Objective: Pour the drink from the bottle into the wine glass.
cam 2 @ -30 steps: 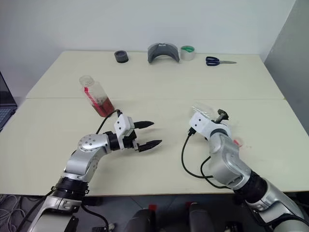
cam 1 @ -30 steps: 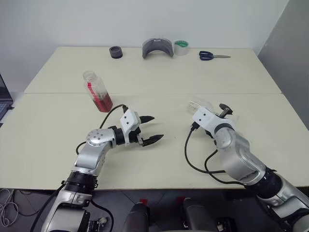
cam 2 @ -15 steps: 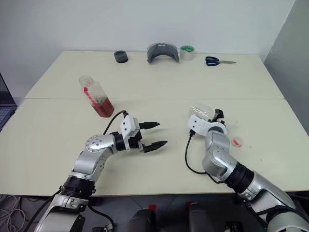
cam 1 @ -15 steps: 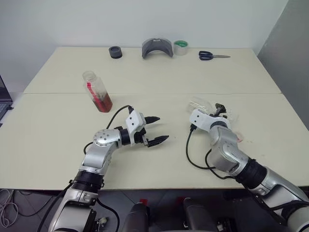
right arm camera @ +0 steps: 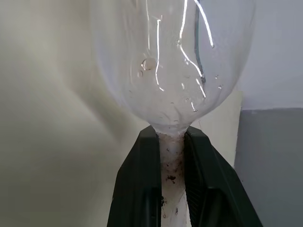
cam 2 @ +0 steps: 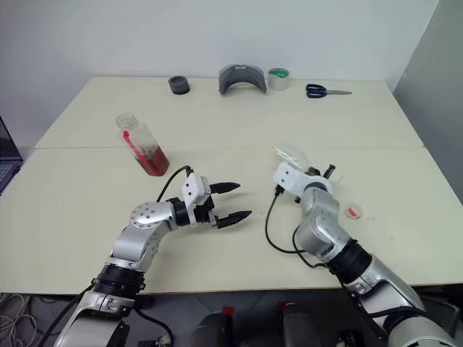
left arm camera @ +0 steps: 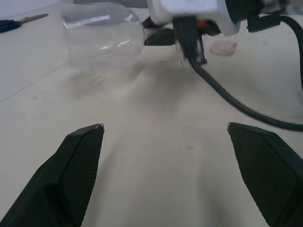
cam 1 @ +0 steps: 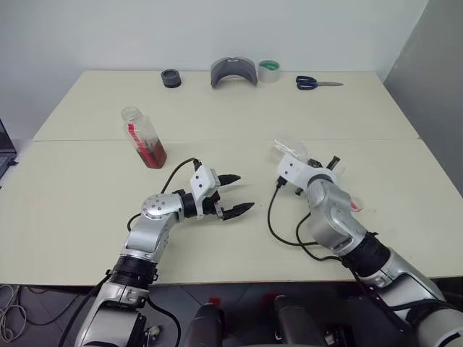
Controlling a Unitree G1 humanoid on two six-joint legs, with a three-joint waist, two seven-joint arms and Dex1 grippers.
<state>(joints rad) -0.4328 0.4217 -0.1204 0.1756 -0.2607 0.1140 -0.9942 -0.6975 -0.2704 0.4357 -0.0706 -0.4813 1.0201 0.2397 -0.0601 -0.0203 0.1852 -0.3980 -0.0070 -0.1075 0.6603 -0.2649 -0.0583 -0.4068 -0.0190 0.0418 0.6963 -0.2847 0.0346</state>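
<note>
Next, I turn the wine glass (cam 2: 291,155) upright, because it lies tipped on its side in my right gripper, and stand it at the table's middle (cam 2: 246,173) before I pour.
The bottle (cam 1: 145,137) stands at the left of the table, clear with a red label strip, and the reddish-brown drink (cam 1: 154,154) fills its lower part. My left gripper (cam 1: 235,194) hovers open over the table's middle, right of the bottle and apart from it, with nothing between its fingers (left arm camera: 80,161). The wine glass (cam 1: 291,151) is clear and tipped on its side, its bowl (left arm camera: 102,35) low over the table. My right gripper (right arm camera: 170,135) is shut on its thin stem just under the bowl (right arm camera: 173,61).
A small pink cap (cam 2: 352,212) lies on the table right of my right arm. Along the far edge sit a black roll (cam 1: 171,78), a grey curved holder (cam 1: 234,72), a tape roll (cam 1: 269,70) and blue scissors (cam 1: 315,82). A laptop corner (cam 2: 6,155) shows at the left.
My right gripper has closed on the wine glass's stem and shifted forward and left with it. The left arm has shifted a little to the right, and the bottle has kept still.
</note>
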